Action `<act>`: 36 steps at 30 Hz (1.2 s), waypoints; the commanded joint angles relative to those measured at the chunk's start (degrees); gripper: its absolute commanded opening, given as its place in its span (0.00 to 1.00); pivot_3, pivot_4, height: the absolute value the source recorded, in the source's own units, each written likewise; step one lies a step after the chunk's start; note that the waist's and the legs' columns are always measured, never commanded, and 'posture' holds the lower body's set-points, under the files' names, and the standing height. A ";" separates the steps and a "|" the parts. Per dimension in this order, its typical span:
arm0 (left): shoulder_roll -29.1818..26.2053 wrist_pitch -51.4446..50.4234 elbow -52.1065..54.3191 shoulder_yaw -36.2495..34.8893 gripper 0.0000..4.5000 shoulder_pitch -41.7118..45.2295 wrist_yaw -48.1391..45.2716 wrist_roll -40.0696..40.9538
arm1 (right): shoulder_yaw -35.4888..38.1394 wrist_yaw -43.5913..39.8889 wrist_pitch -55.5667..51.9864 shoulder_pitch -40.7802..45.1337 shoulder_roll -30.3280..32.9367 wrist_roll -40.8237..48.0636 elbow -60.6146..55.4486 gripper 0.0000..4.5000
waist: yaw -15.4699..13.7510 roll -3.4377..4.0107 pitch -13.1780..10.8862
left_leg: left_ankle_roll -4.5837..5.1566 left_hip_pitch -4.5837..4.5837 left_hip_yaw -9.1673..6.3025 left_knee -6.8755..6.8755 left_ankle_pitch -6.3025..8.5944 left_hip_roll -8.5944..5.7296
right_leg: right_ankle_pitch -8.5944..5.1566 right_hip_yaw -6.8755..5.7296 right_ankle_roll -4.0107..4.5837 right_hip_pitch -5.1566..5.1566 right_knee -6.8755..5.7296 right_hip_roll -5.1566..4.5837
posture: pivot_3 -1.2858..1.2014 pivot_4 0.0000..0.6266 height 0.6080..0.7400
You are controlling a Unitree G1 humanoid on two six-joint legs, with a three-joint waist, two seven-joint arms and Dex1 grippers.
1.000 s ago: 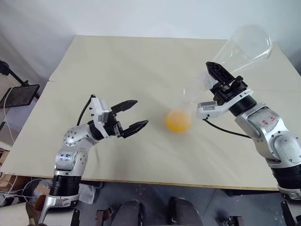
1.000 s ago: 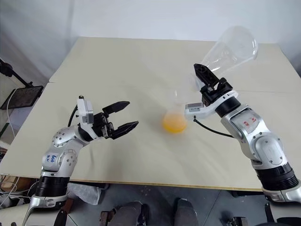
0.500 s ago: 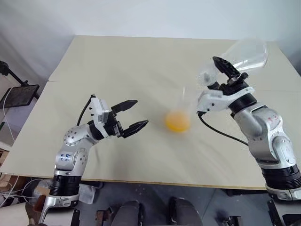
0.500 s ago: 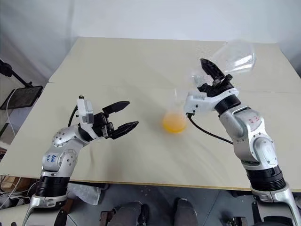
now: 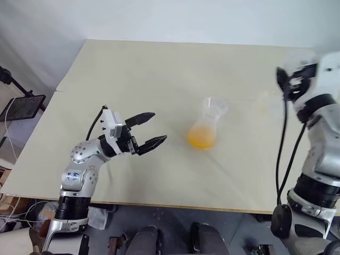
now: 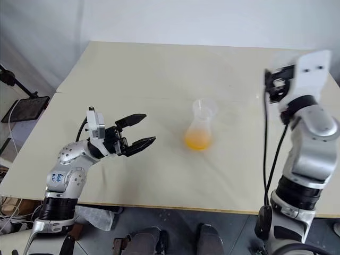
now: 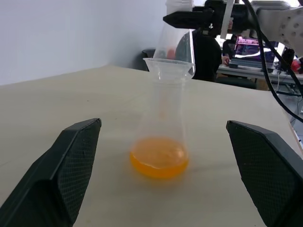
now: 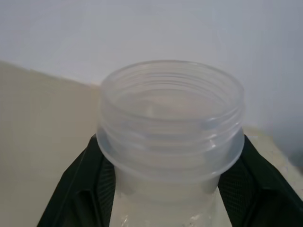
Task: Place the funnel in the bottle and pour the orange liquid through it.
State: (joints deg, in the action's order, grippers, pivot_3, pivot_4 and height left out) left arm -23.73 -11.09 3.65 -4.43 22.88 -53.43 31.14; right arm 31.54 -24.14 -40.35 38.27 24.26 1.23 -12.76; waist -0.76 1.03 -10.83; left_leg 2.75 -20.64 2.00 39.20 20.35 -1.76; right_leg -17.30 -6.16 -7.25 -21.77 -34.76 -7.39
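The clear flask is hanging with its opening upward (image 8: 171, 101) above open table (image 5: 291, 126), away from the bottle. My right gripper should keep bringing it down until its base rests, then let go.
The small bottle (image 7: 161, 118) stands upright at mid-table with the clear funnel (image 7: 169, 68) seated in its neck. A pool of orange liquid (image 7: 159, 162) lies in its base. My left gripper (image 5: 159, 127) hovers open to the left of the bottle, fingers pointing at it without touching. My right gripper (image 8: 169, 156) is raised at the table's right side, apart from the bottle. It is shut on the threaded neck of a large clear flask (image 8: 170, 113), mouth upward. The flask's body shows only as a faint blur (image 5: 263, 102).
The beige table (image 5: 159, 69) has open surface all round the bottle. A black stand (image 5: 21, 106) sits off its left edge. In the left wrist view, desks and lit screens (image 7: 251, 47) stand beyond the far edge.
My right arm has swung to the right, away from the bottle, and rolled the flask from tipped over the funnel to mouth-up. The left gripper and the bottle have stayed put.
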 commanded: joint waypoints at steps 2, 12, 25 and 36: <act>-0.18 1.24 0.45 -0.09 1.00 1.35 -0.55 -0.32 | 5.24 4.19 4.91 -1.33 2.68 3.35 9.41 0.55 | 0.15 0.00 0.00 | 0.00 0.00 0.09 -0.02 0.00 -0.01 | 0.00 0.00 0.00 -0.05 -0.02 0.00 | 0.52 0.24 1.00; 0.13 1.38 0.50 -0.22 1.00 1.63 -0.46 -0.45 | 5.89 5.32 21.81 -2.62 6.05 9.28 24.46 0.55 | 0.95 0.01 0.00 | 0.02 -0.02 0.28 -0.06 -0.01 0.00 | 0.00 0.00 0.00 -0.25 -0.20 0.01 | 0.52 0.24 1.00; 0.03 1.34 0.44 -0.18 1.00 1.49 -0.78 -0.37 | 4.75 6.02 21.90 -6.54 10.72 14.23 20.42 0.99 | 0.67 0.01 0.00 | 0.04 -0.11 0.14 -0.02 -0.02 -0.01 | 0.00 0.07 0.00 -0.23 -0.12 -0.05 | 0.52 0.24 1.00; -2.69 1.33 0.35 -0.14 1.00 -0.47 -1.44 -2.26 | 13.95 -4.28 11.57 -21.78 15.55 32.43 5.84 0.99 | 0.03 0.00 0.00 | 0.05 -0.16 0.16 -0.02 -0.02 -0.01 | 0.01 0.06 -0.02 -0.21 -0.02 -0.05 | 0.52 0.24 1.00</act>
State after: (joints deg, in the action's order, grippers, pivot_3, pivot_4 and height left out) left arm -25.72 -10.81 3.48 -4.09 22.64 -54.74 29.07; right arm 43.55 -26.50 -28.10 17.40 38.47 31.07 -3.47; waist -0.73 1.03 -10.83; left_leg 2.82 -20.80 2.17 39.18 20.31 -1.77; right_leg -17.29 -6.10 -7.28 -21.96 -34.76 -7.44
